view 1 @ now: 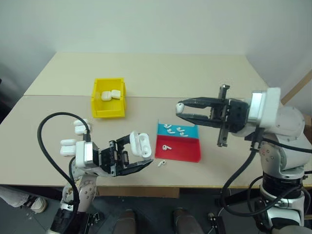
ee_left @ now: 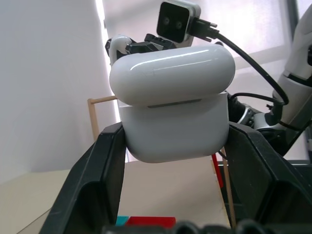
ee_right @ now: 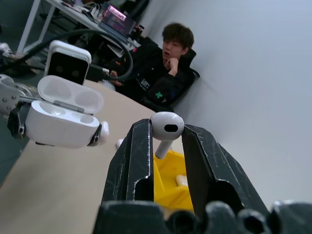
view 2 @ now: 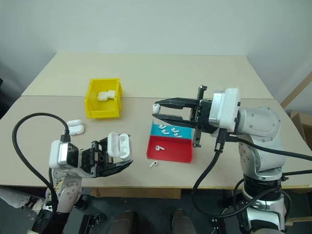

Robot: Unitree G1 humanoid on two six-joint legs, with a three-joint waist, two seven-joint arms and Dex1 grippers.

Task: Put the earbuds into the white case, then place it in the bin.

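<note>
My fingers are clear of the earbud's stem and the white case's wells are empty, so my right gripper carries on to the nearer well and lets go there.
My left gripper is shut on the white case, held above the table's front edge with its hinged lid open. The same case shows both empty wells in the right wrist view. To its right and higher, my right gripper points toward the case, shut on one earbud by the head. Gripper and case are apart. The yellow bin stands farther back on the left, with two white cases inside. Several more earbuds lie in a tray.
The red-and-blue tray sits below my right gripper, with one earbud on its red half. Another earbud lies loose on the table beside it. Spare cases rest at the left. A person sits beyond the table.
</note>
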